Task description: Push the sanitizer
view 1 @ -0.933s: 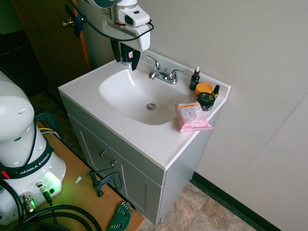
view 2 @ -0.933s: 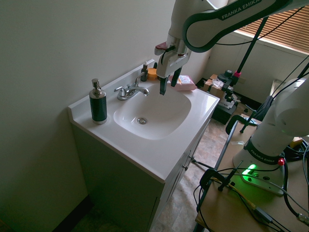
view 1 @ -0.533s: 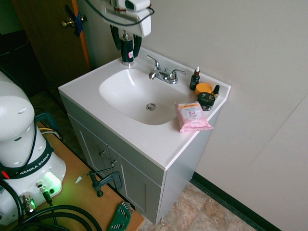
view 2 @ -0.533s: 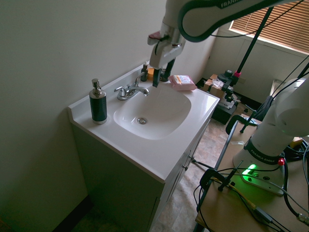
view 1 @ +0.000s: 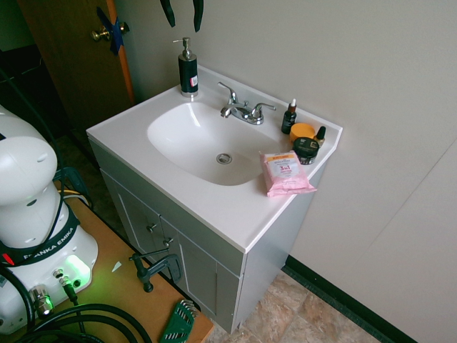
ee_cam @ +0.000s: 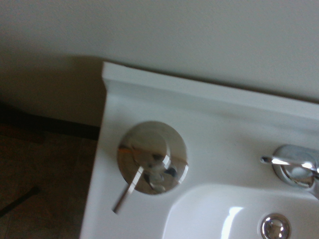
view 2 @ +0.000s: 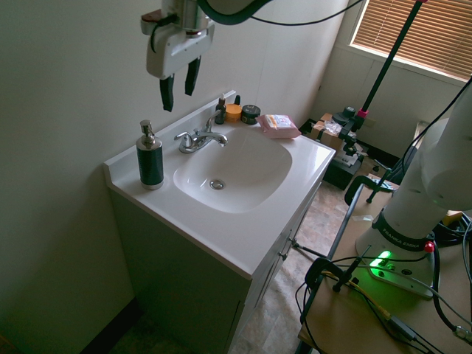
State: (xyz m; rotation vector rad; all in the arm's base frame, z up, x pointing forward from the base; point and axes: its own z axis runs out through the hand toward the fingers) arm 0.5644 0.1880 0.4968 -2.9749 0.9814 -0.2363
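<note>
The silver head (view 1: 186, 41) sits raised on a thin neck (view 1: 186, 49), so it will go down and spring back when I press down, while the sanitizer stays in place.
The sanitizer (view 1: 188, 68) is a slim dark pump bottle with a silver head, upright on the back corner of the white vanity top, beside the basin. It also stands at the left in the second exterior view, sanitizer (view 2: 150, 158). My gripper (view 2: 178, 82) hangs open in the air well above the bottle, a little toward the faucet side, holding nothing. In the first exterior view only the fingertips (view 1: 170, 13) show at the top edge. From the wrist view I look straight down on the silver pump top (ee_cam: 152, 164).
A chrome faucet (view 1: 243, 109) sits behind the basin (view 1: 207, 141). At the far corner stand a small dropper bottle (view 1: 289, 117), an orange-lidded jar (view 1: 305, 143) and a pink wipes pack (view 1: 285, 172). The wall runs close behind the sanitizer; the counter edge drops off beside it.
The arm has risen and swung from over the basin toward the sanitizer's corner, now high above the bottle. The fingers stayed open. The bottle has not moved.
</note>
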